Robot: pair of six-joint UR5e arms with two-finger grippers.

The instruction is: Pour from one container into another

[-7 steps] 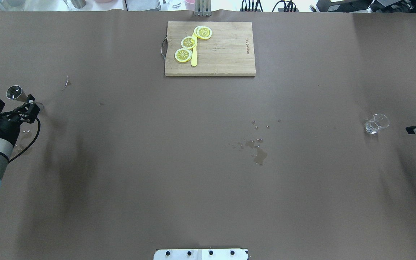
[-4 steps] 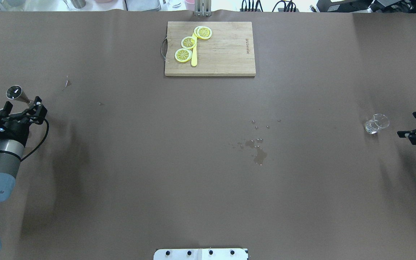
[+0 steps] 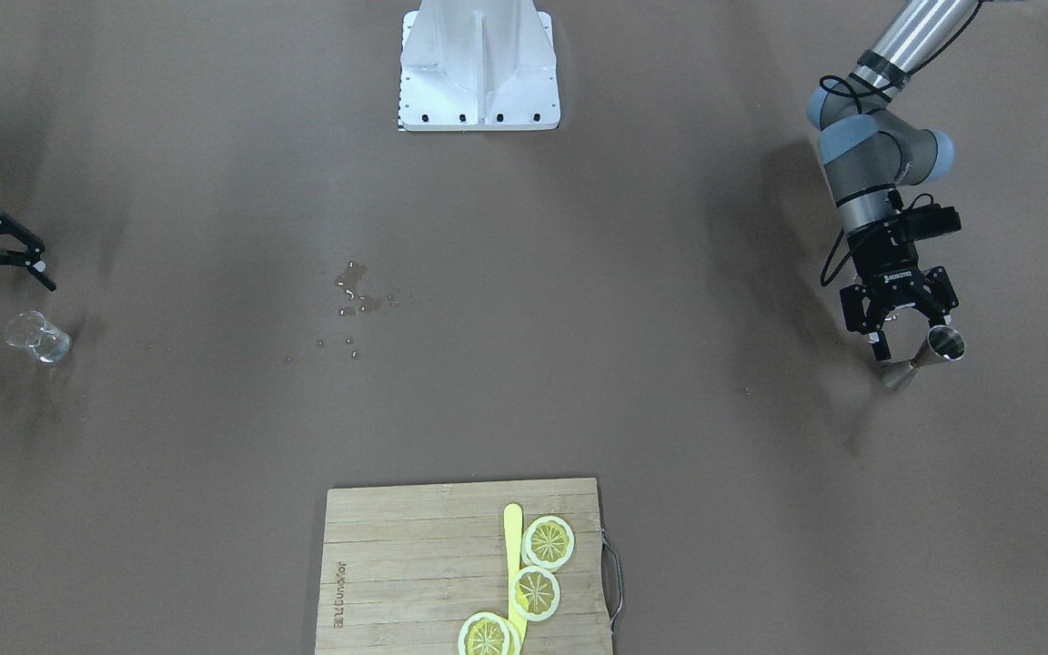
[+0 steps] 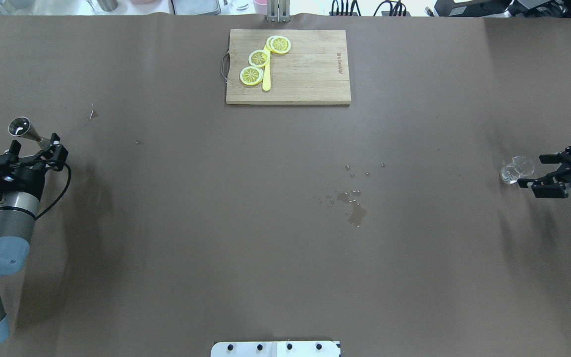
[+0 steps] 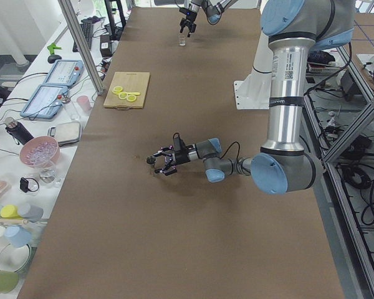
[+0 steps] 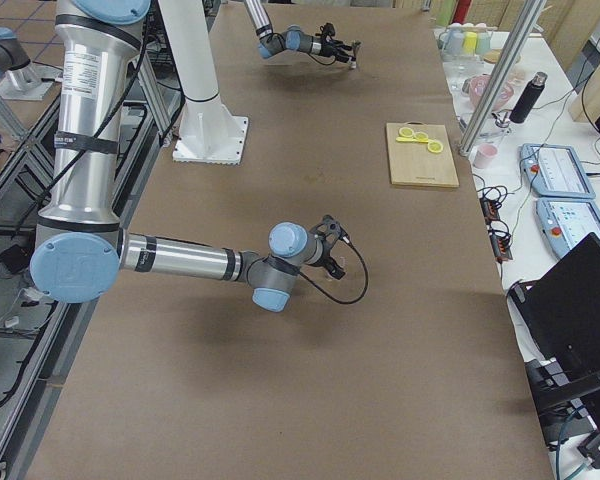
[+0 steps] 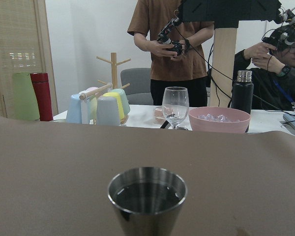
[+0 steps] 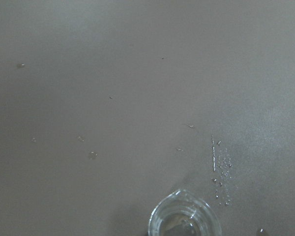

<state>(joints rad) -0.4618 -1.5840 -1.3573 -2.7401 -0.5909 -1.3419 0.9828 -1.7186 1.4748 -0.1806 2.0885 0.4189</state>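
My gripper is going to pour from the small clear glass, and the steel jigger (image 3: 925, 356) will keep the stream inside because the dark liquid (image 7: 147, 197) is below the jigger's rim.
The steel jigger (image 4: 22, 128) stands at the table's far left, and dark liquid shows in its upper cup (image 7: 147, 196). My left gripper (image 4: 36, 144) is open, its fingers level with the jigger's (image 3: 929, 353) upper half and apart from it. At the far right stands the small clear glass (image 4: 516, 171), which holds a little liquid (image 8: 184, 221). My right gripper (image 4: 531, 172) is open just to the right of the glass (image 3: 37, 337), its fingertips higher than the glass and nothing between them.
A wooden cutting board (image 4: 310, 69) with lemon slices (image 4: 259, 58) and a yellow knife (image 4: 266, 79) lies at the back centre. Spilled drops (image 4: 355, 210) wet the middle of the brown table. People and tableware (image 7: 219, 118) are beyond the back edge.
My left gripper has moved down so its open fingers are near the jigger. My right gripper has moved left, in from the table's edge, up to the glass.
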